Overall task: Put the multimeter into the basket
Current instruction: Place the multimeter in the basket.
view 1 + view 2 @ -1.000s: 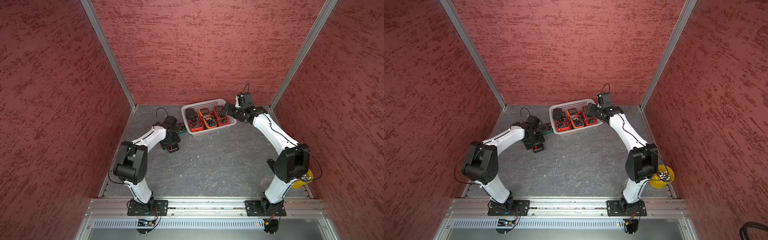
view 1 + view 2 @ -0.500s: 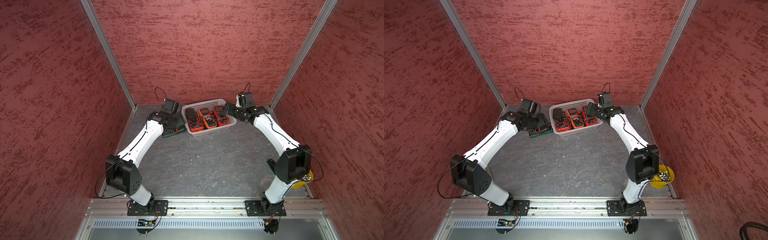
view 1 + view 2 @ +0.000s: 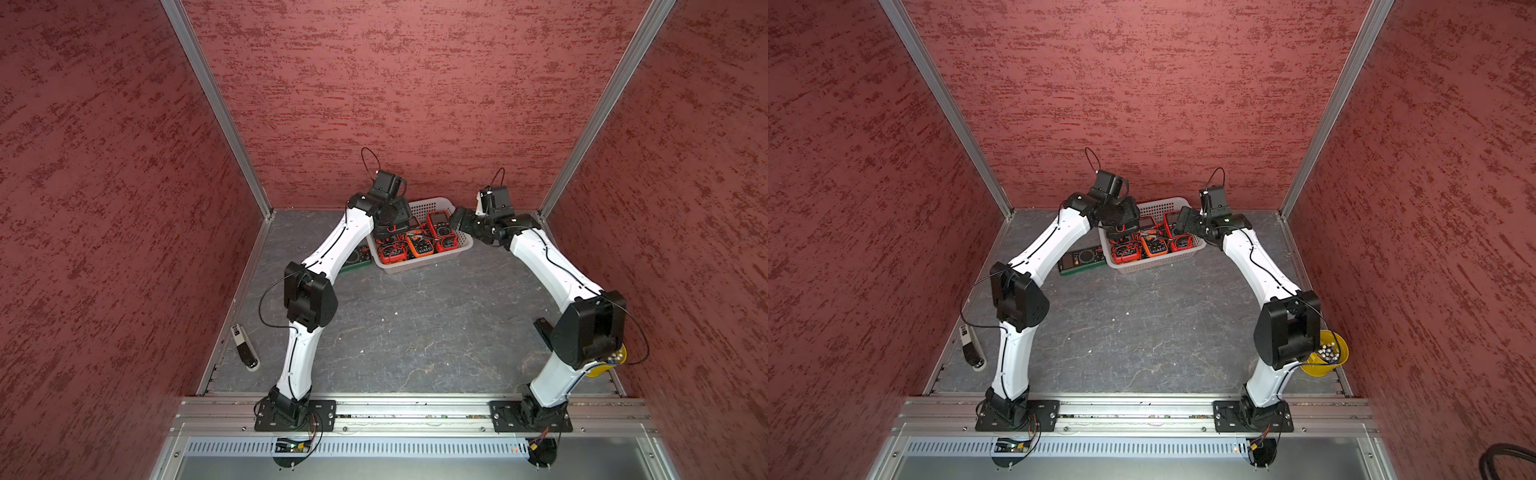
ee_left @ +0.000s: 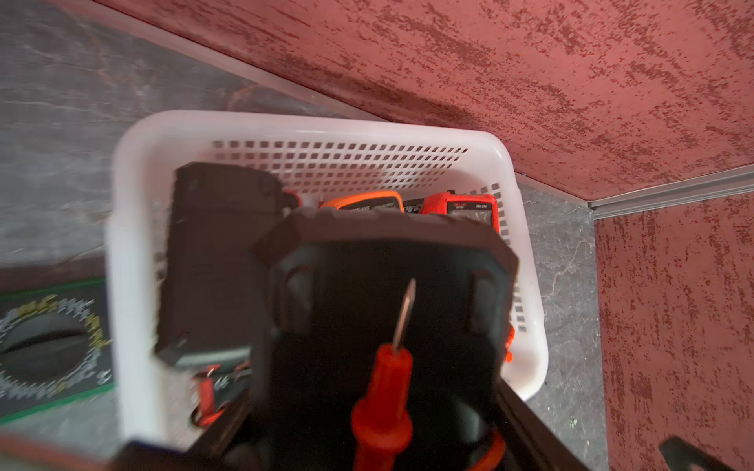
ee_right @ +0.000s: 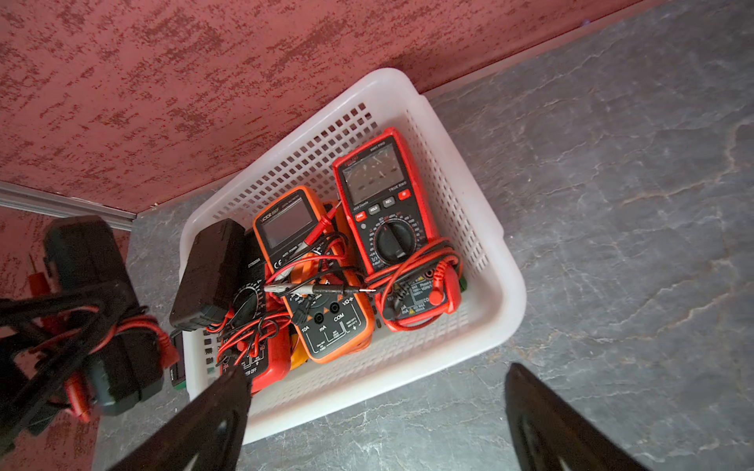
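Observation:
I keep lowering my left gripper toward the orange multimeter in the basket [image 3: 417, 241] until the two multimeters meet, then let go, because the dark multimeter [image 4: 338, 314] hangs lengthwise with it.
The white perforated basket [image 3: 432, 202] [image 3: 1163, 202] stands by the back wall, with several red, orange and black multimeters and tangled leads inside. My left gripper [image 3: 390, 230] [image 3: 1121, 230] [image 4: 367, 448] is shut on a dark multimeter [image 4: 383, 293] [image 5: 98, 285] wrapped in red leads. It hangs above the basket's left end [image 4: 122, 244]. A red probe [image 4: 383, 407] lies across its back. My right gripper [image 3: 457, 218] [image 3: 1183, 220] [image 5: 377, 371] stands open and empty beside the basket's right end [image 5: 506, 293].
A green multimeter [image 3: 357, 257] [image 3: 1081, 259] [image 4: 45, 338] lies on the grey floor just left of the basket. A yellow cup [image 3: 1325, 357] sits at the right front behind my right arm. A black-and-white stick [image 3: 245, 347] lies by the left wall.
My left arm has lifted the dark multimeter off the floor and swung it back and to the right, up over the basket's left end. My right arm has stayed put.

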Tool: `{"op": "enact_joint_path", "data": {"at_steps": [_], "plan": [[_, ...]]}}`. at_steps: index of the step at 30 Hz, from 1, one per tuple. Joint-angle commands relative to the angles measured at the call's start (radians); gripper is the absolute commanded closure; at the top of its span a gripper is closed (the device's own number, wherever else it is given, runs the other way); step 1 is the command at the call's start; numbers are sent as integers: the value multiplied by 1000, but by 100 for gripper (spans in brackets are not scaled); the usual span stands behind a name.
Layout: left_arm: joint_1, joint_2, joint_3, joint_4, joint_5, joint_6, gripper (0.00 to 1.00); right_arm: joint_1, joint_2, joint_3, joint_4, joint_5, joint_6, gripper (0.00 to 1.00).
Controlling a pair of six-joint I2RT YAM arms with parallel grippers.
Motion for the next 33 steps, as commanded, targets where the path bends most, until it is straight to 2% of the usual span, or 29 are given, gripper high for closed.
{"op": "enact_joint_path", "data": {"at_steps": [1, 4, 11, 17, 22, 26, 33], "plan": [[-16, 60, 108, -22, 24, 10, 40, -15, -32, -6, 12, -1, -12, 1], [-23, 107, 148, -36, 41, 1, 40, -22, -31, -8, 10, -3, -20, 1], [-25, 165, 146, -39, 43, -45, 37, -26, -20, 1, 11, -20, -24, 1], [-35, 194, 147, -70, 0, -60, 31, -27, -13, 3, 12, -30, -27, 1], [-42, 204, 143, -97, -45, -78, 19, -27, -14, 2, 13, -34, -30, 1], [-43, 209, 136, -103, -54, -96, 0, -28, -9, 9, 9, -45, -32, 1], [-46, 182, 135, -90, -23, -98, 0, -27, -6, 12, 1, -56, -30, 1]]}}
